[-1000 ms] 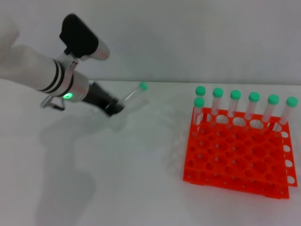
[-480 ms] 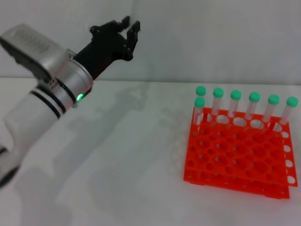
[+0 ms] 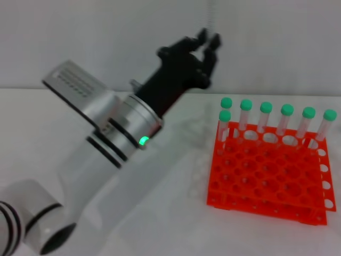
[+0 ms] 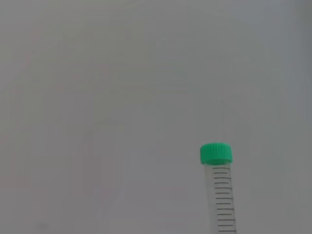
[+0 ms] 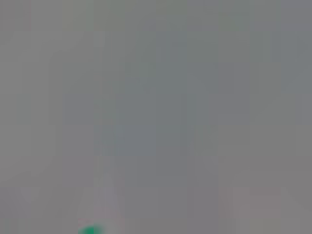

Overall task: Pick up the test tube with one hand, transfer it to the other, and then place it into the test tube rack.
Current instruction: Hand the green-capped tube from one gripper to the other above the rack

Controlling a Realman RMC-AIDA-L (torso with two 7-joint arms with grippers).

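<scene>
The test tube's end with the cap [image 4: 216,154] is upright and free above my left gripper, so my right gripper should keep moving toward that end and close around its cap.
My left gripper [image 3: 209,38], black with forked fingers on a white-and-silver arm, is raised high above the table, left of the rack. It is shut on the test tube [image 3: 209,16], which shows only as a faint clear upright line running out of the top of the head view. In the left wrist view the tube [image 4: 218,195] stands upright with its green cap [image 4: 216,153] against a grey wall. The orange test tube rack [image 3: 266,181] sits on the table at the right. My right gripper is out of view. The right wrist view shows a blurred green spot [image 5: 90,229].
Several green-capped tubes [image 3: 266,108] stand in the rack's back rows. The white table [image 3: 176,213] spreads in front and to the left of the rack. A grey wall [image 3: 277,48] stands behind.
My left arm has lifted from low over the table at the left and swung up and right toward the rack, turning the tube from tilted to upright.
</scene>
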